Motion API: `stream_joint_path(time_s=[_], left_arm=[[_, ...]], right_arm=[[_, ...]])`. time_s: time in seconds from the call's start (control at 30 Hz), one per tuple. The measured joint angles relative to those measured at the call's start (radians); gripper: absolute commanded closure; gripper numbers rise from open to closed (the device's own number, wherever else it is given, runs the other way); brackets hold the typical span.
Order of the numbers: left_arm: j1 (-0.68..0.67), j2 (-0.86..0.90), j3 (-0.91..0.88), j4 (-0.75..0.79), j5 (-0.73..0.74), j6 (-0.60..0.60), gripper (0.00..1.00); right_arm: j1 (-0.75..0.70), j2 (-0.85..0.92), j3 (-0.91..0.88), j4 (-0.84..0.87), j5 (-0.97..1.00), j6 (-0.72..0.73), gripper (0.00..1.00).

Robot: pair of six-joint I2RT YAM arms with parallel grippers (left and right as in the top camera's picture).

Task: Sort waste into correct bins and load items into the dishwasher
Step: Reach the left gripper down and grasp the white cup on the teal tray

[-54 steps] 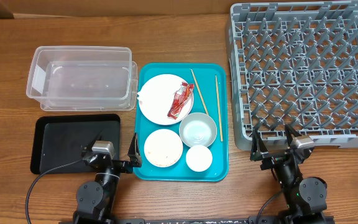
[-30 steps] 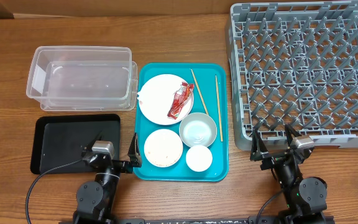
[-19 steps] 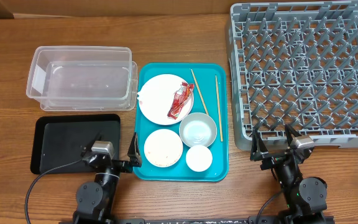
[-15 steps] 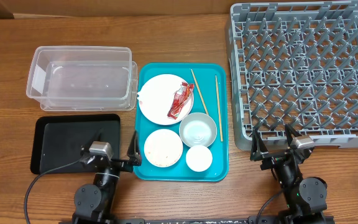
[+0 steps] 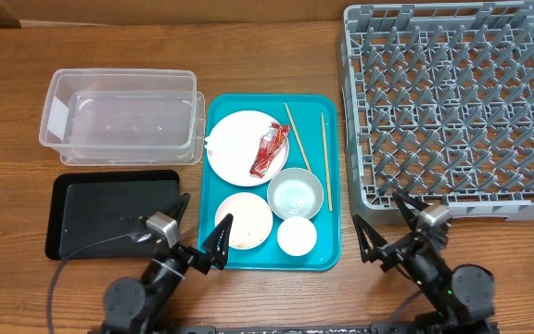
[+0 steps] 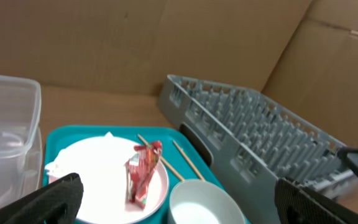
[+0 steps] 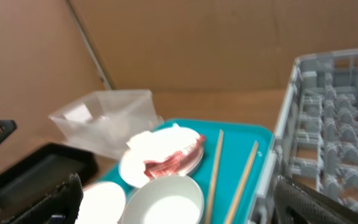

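Note:
My left gripper should tip the cup (image 5: pixel 297 237) and pass it to my right gripper, because the white cup is standing upright and the dish rack (image 5: pixel 454 107) is far from my left gripper.
A teal tray (image 5: pixel 327 252) holds a large white plate (image 5: pixel 239 160) with a red wrapper (image 5: pixel 269 150) and a white napkin (image 5: pixel 213 141). Below them sit a small dish (image 5: pixel 244 221) with rice, a grey bowl (image 5: pixel 296 194) and a white cup (image 5: pixel 297 236). Two chopsticks (image 5: pixel 325 158) lie at the tray's right side. My left gripper (image 5: pixel 199 227) is open and empty at the tray's front left corner, over the dish's edge. My right gripper (image 5: pixel 385 224) is open and empty, right of the tray. The left wrist view shows the wrapper (image 6: pixel 142 177) and the bowl (image 6: pixel 204 202).
The clear tub (image 5: pixel 121 116) stands left of the teal tray, with the black tray (image 5: pixel 109 213) in front of it. The grey dish rack (image 5: pixel 452 102) fills the right side, its front edge just behind my right gripper. Brown cardboard lines the back.
Both grippers have turned inward toward the teal tray. The left one moved right to the tray's corner, and the right one swung left. Nothing on the tray moved.

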Motion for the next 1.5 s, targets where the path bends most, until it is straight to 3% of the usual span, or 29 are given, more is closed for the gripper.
stream_joint_path(time_s=[0.2,0.37,0.6,0.73,0.9,1.13,1.23,1.33,1.4,1.5], left_arm=[[0.0,0.215,0.4,-0.371,-0.032,-0.003,0.0],[0.0,0.541,0.711,-0.682,-0.039,0.014,0.0],[0.0,0.819,0.935,-0.76,0.064,0.021,0.0],[-0.045,0.901,0.948,-0.808,0.11,0.017,0.13],[-0.256,1.032,0.949,-0.917,0.008,-0.003,0.22],[-0.536,1.277,0.946,-0.832,-0.155,-0.076,0.38],[-0.595,1.401,0.946,-0.775,-0.188,-0.096,0.57],[-0.615,1.502,0.945,-0.751,-0.206,-0.11,0.59],[-0.616,1.549,0.945,-0.742,-0.212,-0.117,0.77],[-0.615,1.588,0.945,-0.745,-0.212,-0.135,0.9]], right_arm=[[0.0,0.137,0.34,-0.248,0.021,0.012,0.0],[0.0,0.422,0.648,-0.581,0.106,0.008,0.0],[0.0,0.764,0.916,-0.769,0.099,0.003,0.0],[0.0,0.841,0.941,-0.791,0.005,0.001,0.0],[0.0,0.874,0.941,-0.79,-0.048,0.002,0.0],[0.0,0.874,0.941,-0.753,-0.068,0.011,0.0],[0.0,0.874,0.941,-0.762,-0.069,0.011,0.0],[0.0,0.874,0.941,-0.782,-0.07,0.011,0.0],[0.0,0.874,0.941,-0.792,-0.07,0.011,0.0],[0.0,0.874,0.941,-0.797,-0.07,0.011,0.0]])
